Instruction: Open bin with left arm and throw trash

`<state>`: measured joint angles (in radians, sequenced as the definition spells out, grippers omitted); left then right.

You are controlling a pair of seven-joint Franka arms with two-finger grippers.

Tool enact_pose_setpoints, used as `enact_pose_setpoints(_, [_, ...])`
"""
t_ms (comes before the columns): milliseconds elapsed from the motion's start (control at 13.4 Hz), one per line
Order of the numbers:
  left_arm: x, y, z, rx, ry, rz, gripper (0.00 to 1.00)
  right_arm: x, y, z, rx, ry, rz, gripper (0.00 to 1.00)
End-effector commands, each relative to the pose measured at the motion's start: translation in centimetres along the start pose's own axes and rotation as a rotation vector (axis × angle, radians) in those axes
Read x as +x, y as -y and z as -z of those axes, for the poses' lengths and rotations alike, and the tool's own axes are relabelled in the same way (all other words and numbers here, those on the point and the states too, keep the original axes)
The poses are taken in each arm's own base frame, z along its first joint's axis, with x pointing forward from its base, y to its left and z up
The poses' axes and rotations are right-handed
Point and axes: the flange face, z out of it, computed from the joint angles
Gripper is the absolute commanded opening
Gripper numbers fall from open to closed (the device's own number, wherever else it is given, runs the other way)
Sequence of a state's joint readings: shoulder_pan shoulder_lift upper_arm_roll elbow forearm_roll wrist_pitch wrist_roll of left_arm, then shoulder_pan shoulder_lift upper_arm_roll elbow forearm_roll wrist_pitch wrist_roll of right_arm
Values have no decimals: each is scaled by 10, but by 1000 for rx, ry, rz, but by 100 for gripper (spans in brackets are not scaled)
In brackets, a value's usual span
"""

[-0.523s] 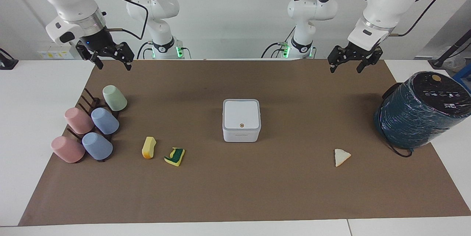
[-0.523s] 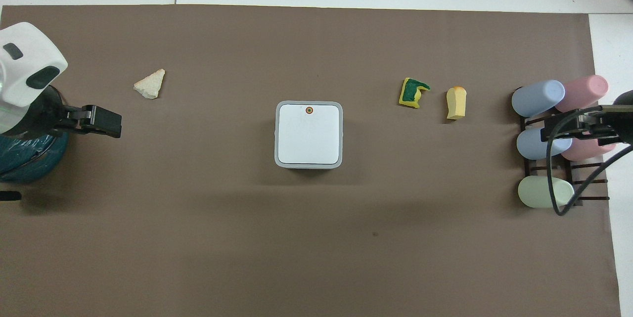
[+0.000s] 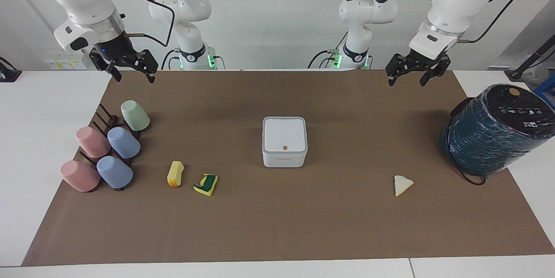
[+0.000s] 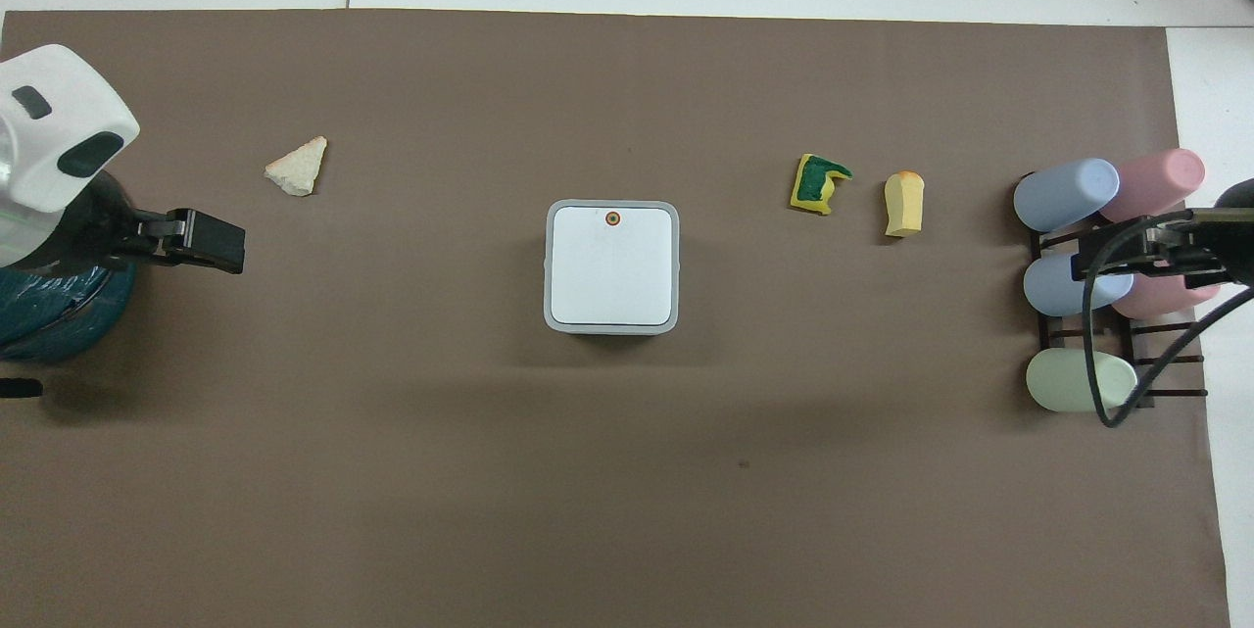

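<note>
The lid will swing up on its near edge and stay up when the robot opens it, because the orange-brown button sits at the lid's far edge.
The white square bin stands shut in the middle of the brown mat, its orange-brown button on the lid's edge farthest from the robots. A yellow-orange sponge chunk and a yellow-and-green scouring piece lie toward the right arm's end. A cream triangular piece lies toward the left arm's end. My left gripper hangs open and empty above the mat's edge nearest the robots. My right gripper hangs open and empty above the mat near the cup rack.
A big dark teal wrapped cylinder lies at the left arm's end of the mat. A dark rack with several pastel cups stands at the right arm's end.
My left gripper has shifted very slightly toward the middle of the table. Nothing else has moved.
</note>
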<state>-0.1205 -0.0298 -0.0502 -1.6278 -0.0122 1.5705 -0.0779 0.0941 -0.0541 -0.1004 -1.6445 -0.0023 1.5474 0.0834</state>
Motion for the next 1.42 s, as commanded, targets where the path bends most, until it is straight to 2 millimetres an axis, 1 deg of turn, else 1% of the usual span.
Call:
enact_pose_setpoints(0, [-11, -37, 1, 16, -10, -54, 100, -6, -2, 2, 3, -3, 7, 100])
enact_pose_setpoints(75, [-13, -55, 2, 14, -19, -86, 100, -6, -2, 2, 3, -3, 7, 100])
enact_pose_setpoints(150, [-18, -79, -1, 13, -24, -108, 100, -6, -2, 2, 3, -3, 7, 100])
enact_pose_setpoints(224, [-19, -88, -2, 9, -36, -79, 100, -6, -2, 2, 3, -3, 7, 100])
enact_pose_setpoints(299, [-24, -111, -3, 4, -59, -90, 100, -6, -2, 2, 3, -3, 7, 100])
enact_pose_setpoints(374, [-30, -130, -10, -5, -92, -108, 100, -6, -2, 2, 3, -3, 7, 100])
enact_pose_setpoints(523, [-39, -162, -23, -36, -167, -105, 100, -6, -2, 2, 3, -3, 7, 100])
enact_pose_setpoints(598, [-38, -169, -28, -68, -190, -57, 100, -6, -2, 2, 3, -3, 7, 100])
enact_pose_setpoints(673, [-35, -182, -32, -125, -212, -5, 100, -6, -2, 2, 3, -3, 7, 100])
enact_pose_setpoints(748, [-28, -192, -40, -183, -226, 45, 100, -6, -2, 2, 3, -3, 7, 100])
enact_pose_setpoints(897, [-15, -221, -66, -235, -241, 118, 100, -5, -2, 2, 3, -4, 7, 100])
enact_pose_setpoints(972, [-5, -233, -82, -252, -248, 157, 100, -5, -2, 2, 3, -4, 9, 100])
enact_pose_setpoints(1047, [0, -250, -96, -280, -269, 196, 94, -5, -2, 1, 3, -6, 9, 100])
enact_pose_setpoints(1121, [9, -258, -110, -307, -288, 255, 84, 2, -1, 0, 10, -56, 8, 100])
enact_pose_setpoints(1196, [14, -267, -120, -332, -303, 296, 79, 11, 1, -7, 16, -127, 11, 100])
enact_pose_setpoints(1271, [16, -270, -119, -351, -319, 317, 67, 17, 4, -16, 35, -163, 10, 100])
enact_pose_setpoints(1346, [18, -270, -124, -363, -310, 333, 53, 21, 11, -28, 54, -175, 15, 100])
